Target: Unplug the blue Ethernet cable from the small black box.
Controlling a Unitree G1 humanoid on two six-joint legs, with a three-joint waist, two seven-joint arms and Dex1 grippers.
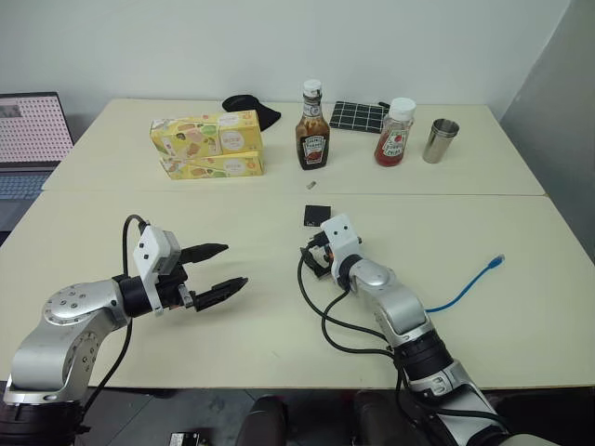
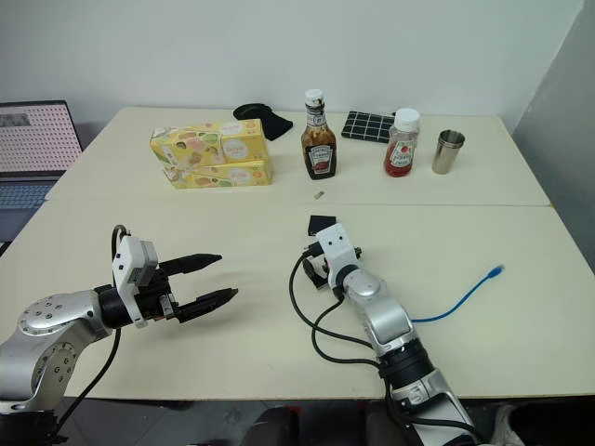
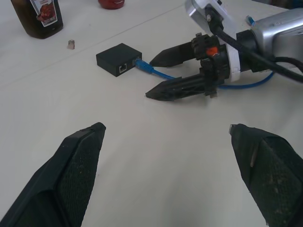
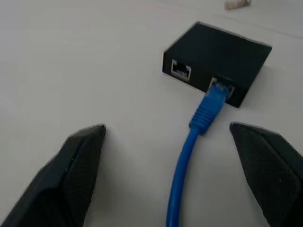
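My gripper will bring the small black box (image 1: 317,216) along, still attached, when I lift the cable, because the blue plug is deep in its port (image 4: 220,90).
The small black box (image 4: 218,52) lies on the cream table (image 1: 232,232), near its middle. The blue Ethernet cable (image 4: 199,118) is plugged into one of the box's two side ports; the other port is empty. The cable runs back under my right arm, and its free end (image 1: 499,258) lies on the table to the right. My right gripper (image 4: 166,126) is open just short of the box, one finger on each side of the cable near the plug, not touching it. My left gripper (image 1: 216,270) is open, hovering over the table to the left, pointing toward the box.
At the back stand two stacked yellow boxes (image 1: 206,144), a brown sauce bottle (image 1: 312,130), a ketchup bottle (image 1: 394,135) and a metal cup (image 1: 441,141). Behind them lie a black grid pad (image 1: 358,116) and a black cloth (image 1: 251,110). A laptop (image 1: 33,139) sits far left.
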